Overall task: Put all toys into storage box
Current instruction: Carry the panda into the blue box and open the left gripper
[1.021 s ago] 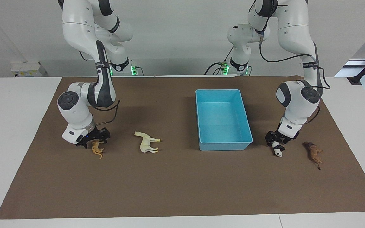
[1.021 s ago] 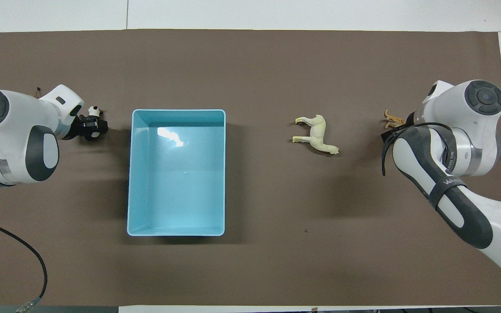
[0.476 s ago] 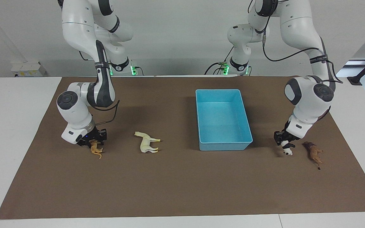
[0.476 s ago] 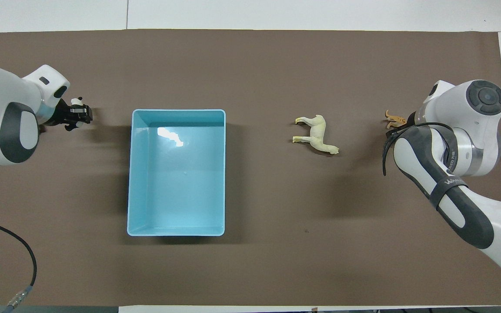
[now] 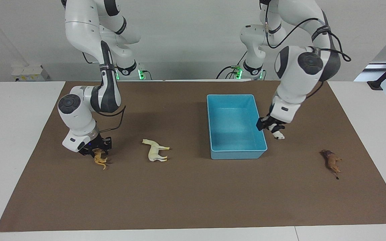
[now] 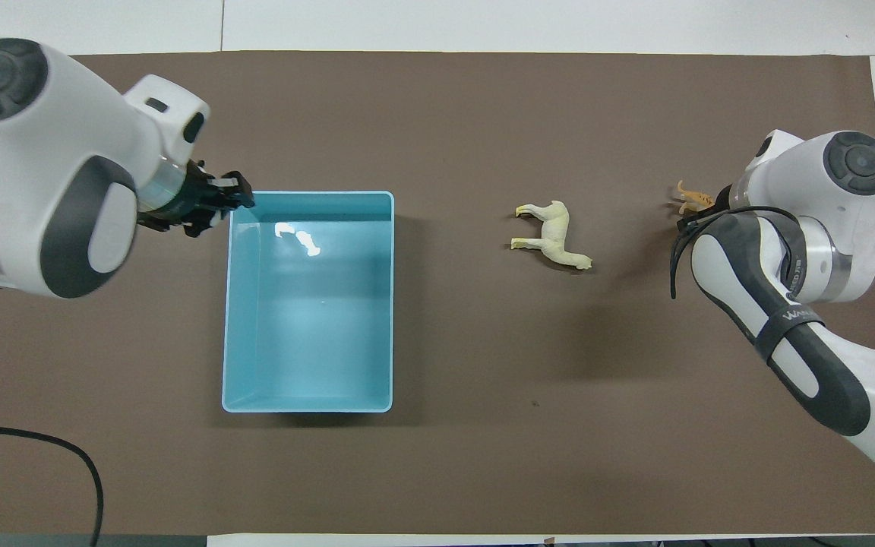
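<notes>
The panda is in my left gripper over the storage box's rim, so I should put the panda inside (image 5: 238, 130) and move away before my right gripper brings the tiger.
My left gripper (image 5: 272, 128) is shut on the black-and-white panda (image 5: 277, 134) and holds it in the air, just above the rim of the light blue storage box (image 5: 236, 155) on the side toward the left arm's end. In the overhead view this gripper (image 6: 219, 202) covers most of the panda at the box (image 6: 308, 407) corner. My right gripper (image 5: 96, 150) is low over the mat, shut on the orange tiger (image 5: 100, 160), which also shows beside the wrist (image 6: 694, 200). The cream horse (image 5: 156, 150) (image 6: 555, 232) lies between tiger and box. The brown lion (image 5: 330, 160) lies toward the left arm's end.
A brown mat (image 5: 193, 194) covers the white table. The box holds nothing. In the overhead view the left arm hides the lion.
The left gripper closed on the panda, lifted it off the mat and carried it up to the box's edge. The right gripper closed on the tiger and shifted it slightly.
</notes>
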### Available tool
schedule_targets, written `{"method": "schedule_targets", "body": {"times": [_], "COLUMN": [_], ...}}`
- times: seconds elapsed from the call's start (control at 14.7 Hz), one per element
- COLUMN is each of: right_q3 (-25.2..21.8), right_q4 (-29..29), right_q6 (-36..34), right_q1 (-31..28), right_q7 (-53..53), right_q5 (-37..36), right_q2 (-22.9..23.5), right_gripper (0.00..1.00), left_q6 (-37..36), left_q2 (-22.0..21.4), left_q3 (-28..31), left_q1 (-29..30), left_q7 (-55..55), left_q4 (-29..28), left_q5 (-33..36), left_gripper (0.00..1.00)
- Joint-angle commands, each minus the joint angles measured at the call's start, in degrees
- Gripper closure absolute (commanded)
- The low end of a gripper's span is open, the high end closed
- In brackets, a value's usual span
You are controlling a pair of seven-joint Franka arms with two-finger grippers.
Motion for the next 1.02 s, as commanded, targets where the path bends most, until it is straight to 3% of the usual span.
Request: {"method": "schedule_targets", "body": {"times": [0.0, 0.07, 0.14, 0.2, 0.27, 0.61, 0.82, 0.95], "right_q3": [0.3, 0.3, 0.3, 0.3, 0.4, 3.1, 3.3, 3.3], "right_q4": [3.5, 6.1, 9.1, 12.3, 15.3, 25.9, 28.2, 28.8], "right_q6": [-7.3, -11.3, -15.5, -19.6, -23.1, -35.8, -37.2, -36.4], "right_q1": [0.6, 0.6, 0.6, 0.6, 0.7, 2.9, 8.7, 14.2], "right_q7": [1.5, 1.9, 2.2, 2.3, 2.8, 12.0, 21.7, 31.0], "right_q5": [0.5, 0.5, 0.5, 0.5, 0.5, 0.6, 0.7, 0.7], "right_q2": [-4.5, -5.7, -6.6, -7.0, -7.2, -9.1, -9.8, -9.7], "right_gripper": [1.00, 1.00, 1.00, 1.00, 1.00, 1.00, 1.00, 1.00], "left_q6": [12.2, 15.3, 16.6, 16.5, 16.4, 15.1, 13.0, 11.1], "left_q2": [-5.8, -6.9, -7.8, -7.9, -7.9, -7.5, -7.6, -6.9], "left_q3": [1.1, 1.1, 1.1, 1.1, 1.1, 1.2, 1.5, 2.5], "left_q1": [-5.3, -6.1, -6.6, -6.9, -7.0, -7.5, -6.7, -3.2], "left_q7": [-6.3, -6.6, -6.5, -6.6, -6.6, -6.8, -6.3, -2.1], "left_q4": [-14.5, -18.1, -20.3, -20.5, -20.2, -18.3, -16.1, -12.5], "left_q5": [-0.5, -0.4, -0.4, -0.4, -0.4, -0.1, 0.8, 4.7], "left_gripper": [1.00, 1.00, 0.90, 0.55, 0.01, 0.00, 0.00, 0.00]}}
